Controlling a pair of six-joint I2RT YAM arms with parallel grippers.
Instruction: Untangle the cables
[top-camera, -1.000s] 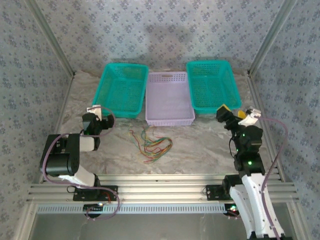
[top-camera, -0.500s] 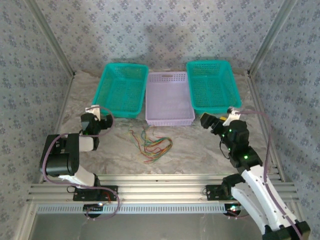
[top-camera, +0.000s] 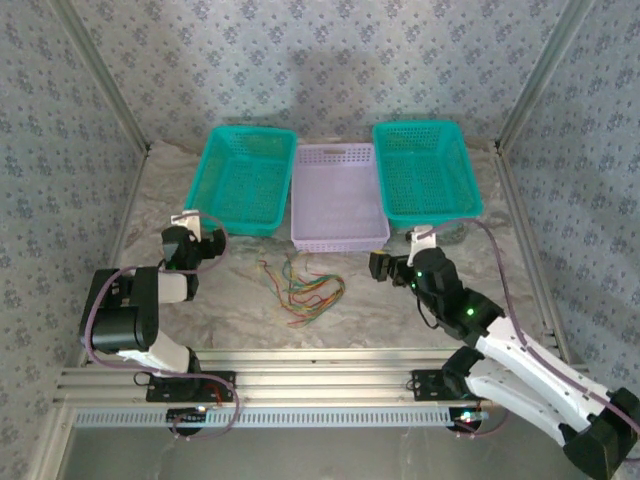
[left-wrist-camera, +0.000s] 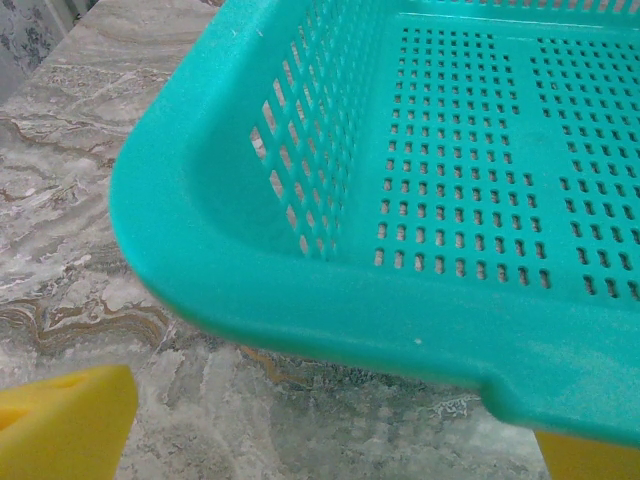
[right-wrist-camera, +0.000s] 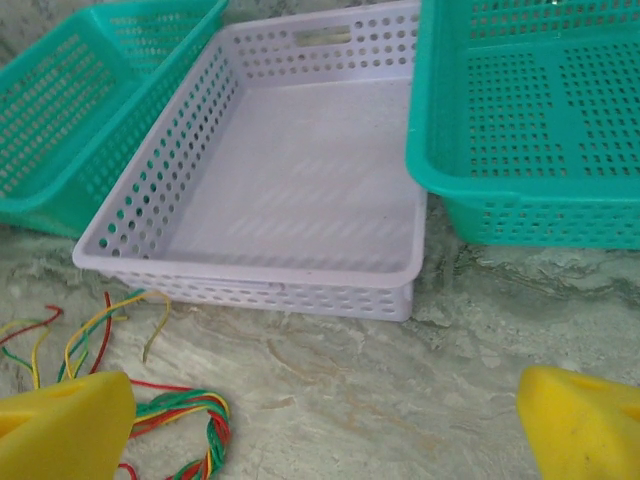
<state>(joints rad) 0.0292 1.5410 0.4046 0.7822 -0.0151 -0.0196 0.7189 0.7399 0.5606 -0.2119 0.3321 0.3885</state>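
I keep moving my open right gripper toward the cables' bend (top-camera: 341, 286), which is clear of the lilac basket and faces it, and close it on the bundled strands (top-camera: 328, 302).
The cables (top-camera: 302, 290) lie in a loose red, yellow-orange and green tangle on the marble table, in front of the lilac basket. In the right wrist view the cables (right-wrist-camera: 160, 420) sit at the lower left, partly twisted together, some strands hidden behind my left yellow fingertip (right-wrist-camera: 60, 425). My right gripper (top-camera: 380, 267) hovers just right of the tangle. It is open, and between the fingers of the right gripper (right-wrist-camera: 325, 430) there is part of the tangle and bare table. My left gripper (top-camera: 203, 243) is open at the near corner of the left teal basket (left-wrist-camera: 330, 330), well left of the cables.
Three baskets stand in a row at the back: a teal basket (top-camera: 242, 180) on the left, a lilac basket (top-camera: 338, 240) in the middle, a teal basket (top-camera: 428, 172) on the right. Metal frame posts and patterned walls close in the sides. Bare marble (right-wrist-camera: 400, 380) lies in front of the lilac basket.
My right arm has swung left and down, from beside the right teal basket to just right of the cables. The left arm and the cables have not moved.
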